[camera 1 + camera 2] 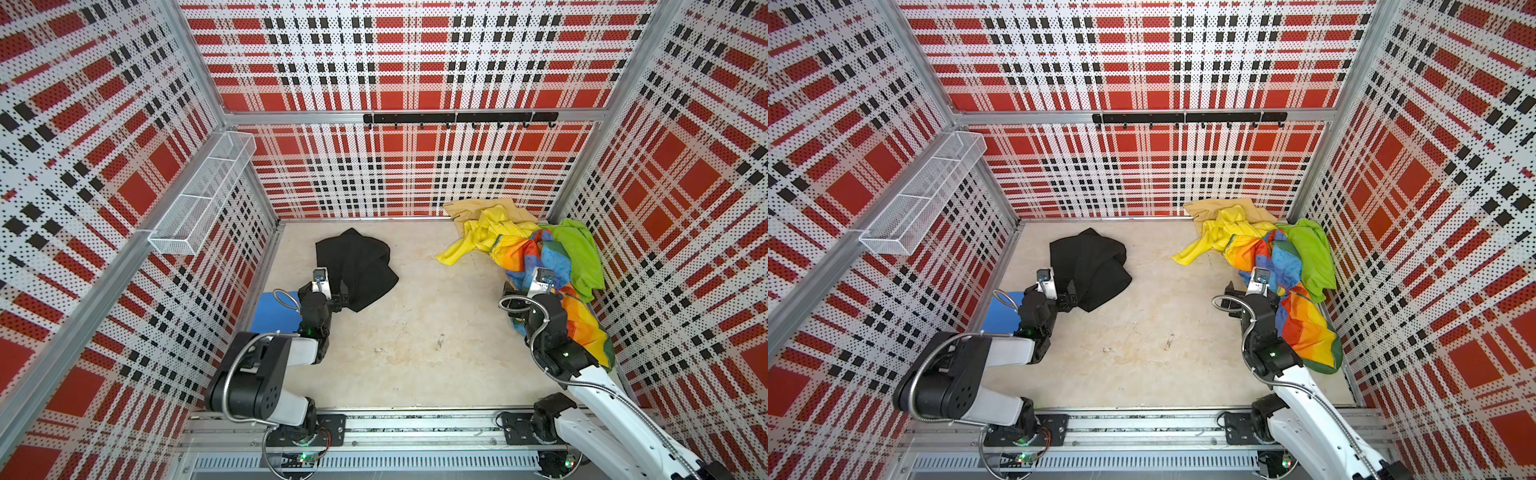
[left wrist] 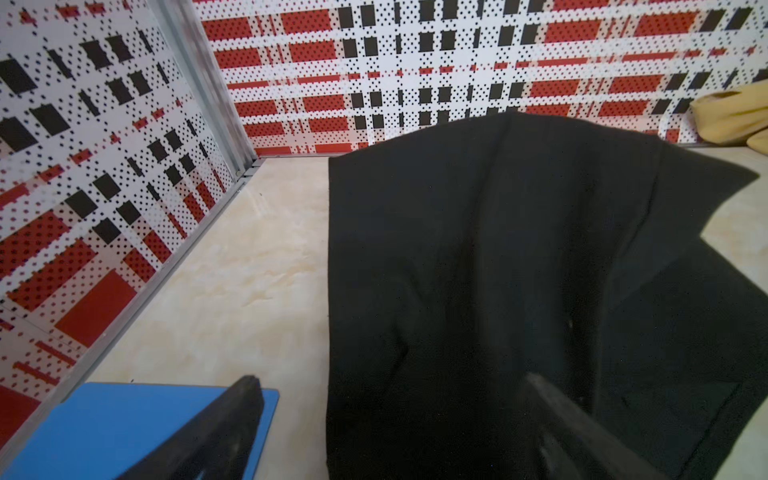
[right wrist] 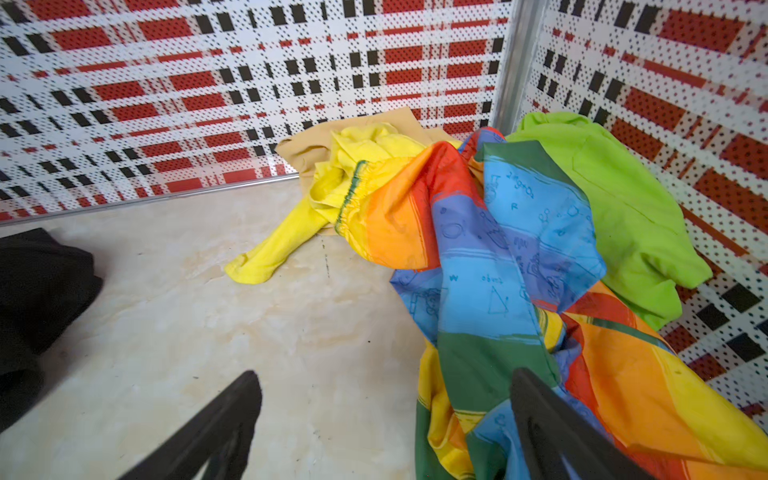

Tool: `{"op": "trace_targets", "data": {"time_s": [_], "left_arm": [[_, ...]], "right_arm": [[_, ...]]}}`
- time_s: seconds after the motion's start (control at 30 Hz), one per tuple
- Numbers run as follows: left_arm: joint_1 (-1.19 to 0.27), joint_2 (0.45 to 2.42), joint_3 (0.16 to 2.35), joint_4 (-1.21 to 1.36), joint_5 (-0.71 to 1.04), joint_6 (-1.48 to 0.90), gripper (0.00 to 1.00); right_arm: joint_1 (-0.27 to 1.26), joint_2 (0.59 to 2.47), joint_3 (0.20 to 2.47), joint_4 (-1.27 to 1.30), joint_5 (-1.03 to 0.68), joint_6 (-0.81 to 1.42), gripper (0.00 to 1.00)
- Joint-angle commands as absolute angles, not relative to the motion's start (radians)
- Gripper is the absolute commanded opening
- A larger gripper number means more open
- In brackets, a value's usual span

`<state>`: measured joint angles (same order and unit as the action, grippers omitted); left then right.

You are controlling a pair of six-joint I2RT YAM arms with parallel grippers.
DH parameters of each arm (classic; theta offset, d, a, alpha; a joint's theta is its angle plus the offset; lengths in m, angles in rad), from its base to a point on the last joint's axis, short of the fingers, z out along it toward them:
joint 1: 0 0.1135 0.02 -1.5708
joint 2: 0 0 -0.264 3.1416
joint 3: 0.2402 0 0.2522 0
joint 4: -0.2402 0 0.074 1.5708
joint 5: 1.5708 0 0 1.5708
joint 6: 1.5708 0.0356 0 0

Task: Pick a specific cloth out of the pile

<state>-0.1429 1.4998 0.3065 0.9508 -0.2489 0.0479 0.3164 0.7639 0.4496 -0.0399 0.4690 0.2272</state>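
The floor beside the rainbow patchwork is under most of my right gripper's opening, so next I move the gripper across and lower it around the patchwork's blue strip.
The black cloth lies crumpled by itself on the floor at the left, apart from the pile. The pile of yellow, tan, lime-green and rainbow patchwork cloths fills the back right corner. My left gripper is open at the cloth's near edge, with one finger over the black fabric and the other over a blue pad. My right gripper is open, with one finger over bare floor and the other over the rainbow patchwork. Neither holds anything.
A blue pad lies by the left wall under my left arm. A white wire basket hangs on the left wall and a black hook rail on the back wall. Plaid walls close three sides.
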Motion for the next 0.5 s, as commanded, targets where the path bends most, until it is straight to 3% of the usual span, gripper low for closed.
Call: {"op": "trace_targets", "data": {"time_s": [0.0,0.13,0.47], "left_arm": [[-0.109,1.495,0.284,1.125,-0.240,0.068,0.99],[-0.015,1.588,0.222,1.334,-0.098,-0.002,0.99],[-0.009,1.575,0.304,1.155,-0.095,-0.009,0.99]], "right_arm": [[0.245,0.773,0.423,0.089,0.353,0.198,1.00],[0.147,0.820,0.405,0.155,0.340,0.185,1.00],[0.000,1.001,0.328,0.467,0.330,0.091,1.00]]}}
